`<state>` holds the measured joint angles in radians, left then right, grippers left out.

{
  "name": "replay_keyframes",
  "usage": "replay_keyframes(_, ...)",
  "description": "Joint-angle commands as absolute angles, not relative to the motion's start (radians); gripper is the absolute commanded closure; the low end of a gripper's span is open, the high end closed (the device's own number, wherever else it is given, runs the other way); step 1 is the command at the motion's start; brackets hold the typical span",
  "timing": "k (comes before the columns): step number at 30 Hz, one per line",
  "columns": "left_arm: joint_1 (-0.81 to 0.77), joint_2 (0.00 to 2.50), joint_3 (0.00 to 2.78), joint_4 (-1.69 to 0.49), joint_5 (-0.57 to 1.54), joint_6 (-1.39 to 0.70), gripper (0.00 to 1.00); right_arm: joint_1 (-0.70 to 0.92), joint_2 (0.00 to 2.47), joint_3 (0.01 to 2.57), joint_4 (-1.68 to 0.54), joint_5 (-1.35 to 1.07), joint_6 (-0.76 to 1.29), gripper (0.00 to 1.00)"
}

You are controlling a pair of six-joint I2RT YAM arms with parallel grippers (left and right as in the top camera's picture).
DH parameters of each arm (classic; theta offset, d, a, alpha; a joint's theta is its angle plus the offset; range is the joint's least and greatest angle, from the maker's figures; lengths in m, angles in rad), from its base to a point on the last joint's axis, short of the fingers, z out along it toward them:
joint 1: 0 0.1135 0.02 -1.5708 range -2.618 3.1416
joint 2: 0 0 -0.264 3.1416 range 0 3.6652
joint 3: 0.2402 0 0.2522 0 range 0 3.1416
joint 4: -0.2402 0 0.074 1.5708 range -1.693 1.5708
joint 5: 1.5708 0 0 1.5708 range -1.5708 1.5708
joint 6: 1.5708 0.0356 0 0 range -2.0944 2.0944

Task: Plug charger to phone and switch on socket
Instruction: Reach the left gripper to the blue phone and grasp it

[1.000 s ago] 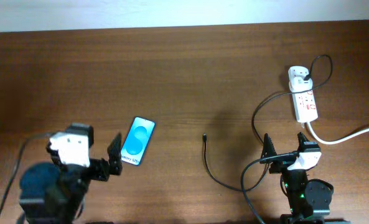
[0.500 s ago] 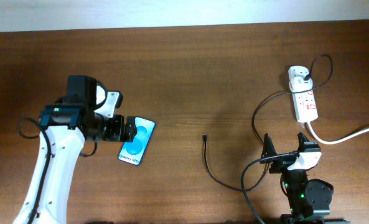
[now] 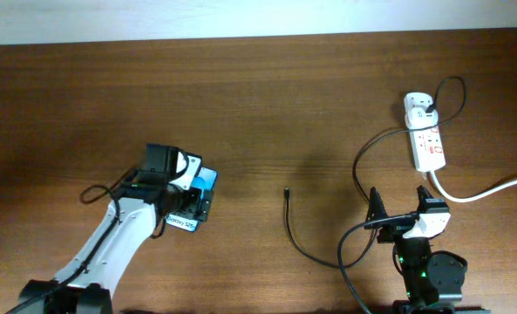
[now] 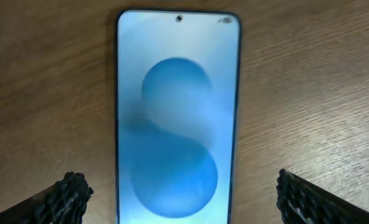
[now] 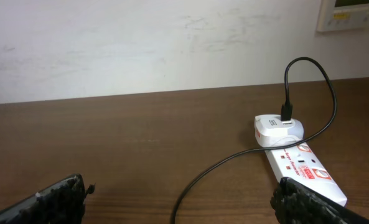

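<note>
Next, my left gripper takes the phone (image 3: 205,180) by its long sides (image 4: 236,124) and passes it over before the charger is plugged in, because the phone lies flat and far from my right gripper.
The phone (image 3: 207,179) lies flat on the table left of centre, its blue screen up; it fills the left wrist view (image 4: 177,112). My left gripper (image 3: 188,207) is open right over the phone's near end, one finger on each side of it (image 4: 181,196), not touching. The charger's thin black cable (image 3: 297,235) runs from its connector tip (image 3: 287,192) at mid table to the white adapter (image 3: 420,108) plugged into the socket (image 3: 428,146), which also shows in the right wrist view (image 5: 305,171). My right gripper (image 3: 396,218) is open and empty near the front edge (image 5: 178,199).
A thick white cord (image 3: 493,186) leaves the socket toward the right edge. The black cable loops (image 3: 371,153) between the socket and my right arm base (image 3: 428,270). A pale wall (image 5: 140,43) stands behind the table.
My left arm has swung right and forward, from beside the phone to directly over its near end, fingers now straddling it. The right arm, cable and socket have not moved.
</note>
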<state>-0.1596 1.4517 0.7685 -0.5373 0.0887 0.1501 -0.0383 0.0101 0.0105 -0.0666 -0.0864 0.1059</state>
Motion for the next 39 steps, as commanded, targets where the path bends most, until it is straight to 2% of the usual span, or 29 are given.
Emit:
replay_keyframes(1,-0.211,1.543,0.765,-0.463,0.009,0.174,0.01,-0.031,0.004,0.006,-0.072,-0.081,0.109,0.02)
replay_keyframes(5,-0.212,1.689,0.765,-0.363,0.01,0.174,0.01,-0.031,0.004,0.006,-0.072,-0.081,0.109,0.02)
replay_keyframes(10,-0.212,1.735,0.764,-0.369,0.01,0.174,0.01,-0.031,0.004,0.006,-0.072,-0.08,0.109,0.02)
replay_keyframes(11,-0.212,1.735,0.764,-0.377,0.01,0.174,0.07,-0.031,0.004,0.006,-0.072,-0.081,0.109,0.02)
replay_keyframes(12,-0.212,1.735,0.764,-0.384,0.01,0.174,0.24,-0.031,0.004,0.006,-0.072,-0.081,0.109,0.02)
replay_keyframes(13,-0.212,1.735,0.763,-0.392,0.01,0.174,0.3,-0.031,0.004,0.006,-0.072,-0.08,0.109,0.02)
replay_keyframes(15,-0.212,1.735,0.764,-0.41,0.01,0.174,0.33,-0.031,0.004,0.006,-0.072,-0.081,0.109,0.02)
replay_keyframes(16,-0.212,1.735,0.764,-0.419,0.01,0.174,0.26,-0.031,0.004,0.006,-0.072,-0.081,0.109,0.02)
replay_keyframes(17,-0.212,1.735,0.764,-0.425,0.01,0.174,0.01,-0.031,0.004,0.006,-0.072,-0.08,0.109,0.02)
replay_keyframes(27,-0.212,1.735,0.748,-0.513,0.022,0.174,0.01,-0.031,0.004,0.006,-0.072,-0.081,0.109,0.02)
replay_keyframes(28,-0.212,1.735,0.736,-0.513,0.022,0.174,0.03,-0.031,0.004,0.006,-0.072,-0.081,0.109,0.02)
replay_keyframes(31,-0.212,1.735,0.729,-0.515,0.022,0.174,0.3,-0.031,0.004,0.006,-0.072,-0.081,0.109,0.02)
replay_keyframes(34,-0.212,1.734,0.78,-0.57,0.023,0.167,0.41,-0.031,0.004,0.006,-0.072,-0.08,0.109,0.02)
replay_keyframes(39,-0.212,1.734,0.949,-0.752,0.037,0.086,0.51,-0.031,0.004,0.006,-0.072,-0.081,0.109,0.02)
